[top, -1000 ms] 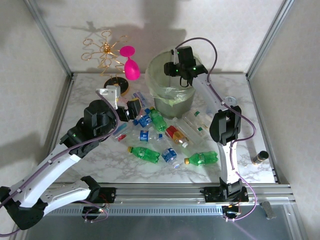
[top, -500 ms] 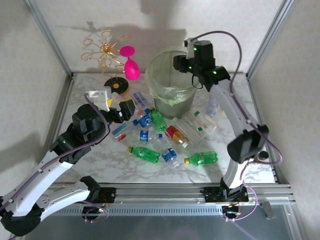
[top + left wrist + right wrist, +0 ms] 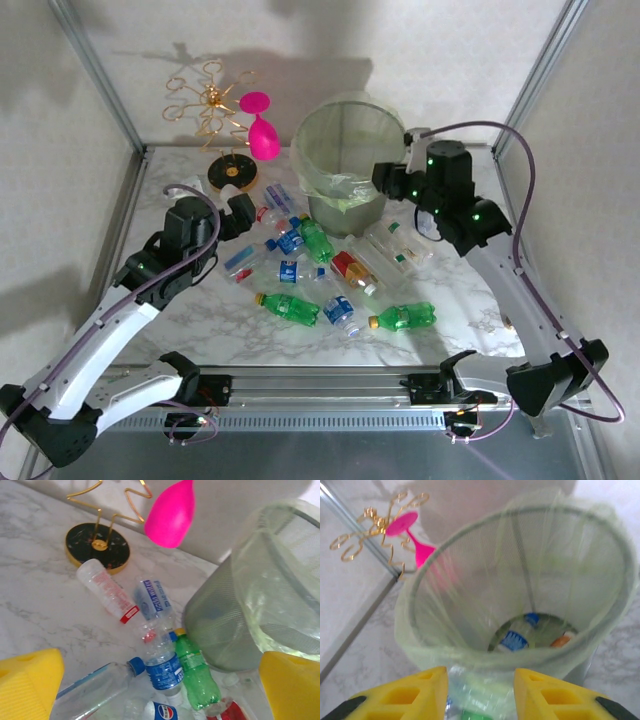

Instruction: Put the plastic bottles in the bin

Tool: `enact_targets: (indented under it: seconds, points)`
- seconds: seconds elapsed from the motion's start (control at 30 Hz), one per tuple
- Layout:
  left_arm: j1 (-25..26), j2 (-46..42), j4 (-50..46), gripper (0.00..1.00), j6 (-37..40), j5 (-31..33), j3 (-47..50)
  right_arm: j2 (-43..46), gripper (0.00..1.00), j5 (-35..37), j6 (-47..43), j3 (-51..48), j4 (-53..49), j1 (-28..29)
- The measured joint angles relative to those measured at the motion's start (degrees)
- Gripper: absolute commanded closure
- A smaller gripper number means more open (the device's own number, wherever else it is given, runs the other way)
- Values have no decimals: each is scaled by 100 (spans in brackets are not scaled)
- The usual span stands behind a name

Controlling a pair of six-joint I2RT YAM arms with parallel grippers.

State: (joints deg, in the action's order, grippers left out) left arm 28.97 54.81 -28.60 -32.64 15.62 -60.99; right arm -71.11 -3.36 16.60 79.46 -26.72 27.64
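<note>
My left gripper needs to move back first, because it is reaching out high beside the bottle pile (image 3: 287, 242), so that my right gripper can grab the pile's front green bottle (image 3: 288, 308).
Several plastic bottles (image 3: 330, 275) lie scattered on the marble table in front of the bin (image 3: 345, 212), among them green ones (image 3: 290, 307) and blue-labelled ones (image 3: 288, 242). My left gripper (image 3: 240, 212) hovers at the left edge of the pile, open wide. In the left wrist view a blue-labelled bottle (image 3: 162, 667) and a green bottle (image 3: 197, 675) lie below my left gripper (image 3: 160, 680). My right gripper (image 3: 385, 180) hangs just right of the bin's rim. Its fingers (image 3: 405, 695) stand apart with nothing held. Bottles (image 3: 517, 637) lie at the bottom of the bin (image 3: 445, 645).
A pink goblet (image 3: 262, 130) and a gold wire stand (image 3: 215, 110) on a black base (image 3: 233, 173) stand at the back left, close to the bin. Metal frame posts rise at both back corners. Bare marble lies along the front edge.
My right arm has swung from above the bin to its right side, and its jaws have narrowed. My left gripper has drawn back to the left and opened a little wider.
</note>
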Motion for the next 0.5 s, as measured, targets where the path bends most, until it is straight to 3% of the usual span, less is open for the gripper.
enact_targets:
  seconds: [0.33,0.5]
  points:
    - [-640,-46,-63,0,-369,-363,459,-26,60,564,-177,-293,-1036,2068]
    - [-710,-155,-61,0,-472,-431,514,-675,56,848,-339,-289,-1231,3235]
